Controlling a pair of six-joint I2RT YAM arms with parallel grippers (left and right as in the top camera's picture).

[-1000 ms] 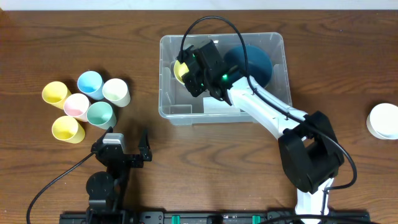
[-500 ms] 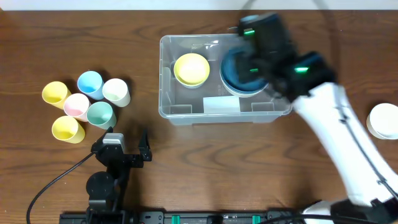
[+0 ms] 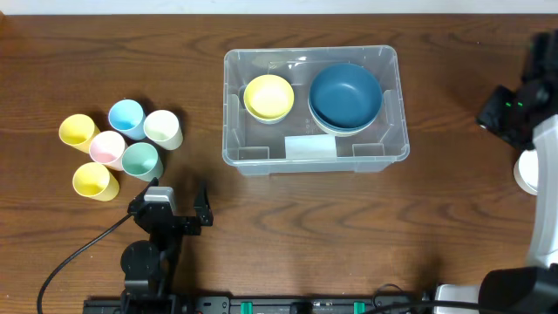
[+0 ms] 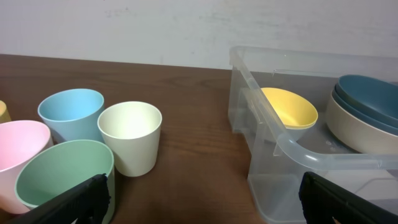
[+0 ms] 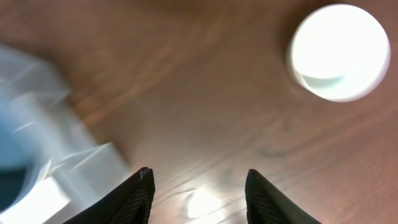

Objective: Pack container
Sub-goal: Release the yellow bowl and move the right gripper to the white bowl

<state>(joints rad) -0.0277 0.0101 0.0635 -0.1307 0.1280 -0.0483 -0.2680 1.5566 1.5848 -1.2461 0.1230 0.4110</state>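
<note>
I should keep lowering my right gripper's open fingers until they straddle the bowl's near rim (image 5: 298, 74), because the white bowl (image 5: 341, 51) stands free with its opening up.
The clear plastic container (image 3: 253, 160) stands at the table's middle back, with a white label on its base. Inside it a yellow bowl (image 3: 268, 97) sits at the left and a blue bowl (image 3: 346, 94), stacked on a white one, at the right. Both also show in the left wrist view: container (image 4: 292, 149), yellow bowl (image 4: 289, 107), blue bowl (image 4: 370, 94). My right gripper (image 5: 199, 177) is open and empty above bare table at the far right, beside a white bowl (image 5: 339, 53) that also shows in the overhead view (image 3: 527, 171). My left gripper (image 3: 173, 202) is open and empty near the front left.
Several cups cluster at the left: yellow (image 3: 77, 131), blue (image 3: 126, 116), cream (image 3: 163, 128), pink (image 3: 107, 148), green (image 3: 140, 160) and another yellow (image 3: 94, 181). The left wrist view shows the cream cup (image 4: 130, 137) and green cup (image 4: 62, 180) close ahead.
My right arm has left the yellow bowl in the container and swung out to the right edge of the table, near the white bowl. The left arm has not moved.
</note>
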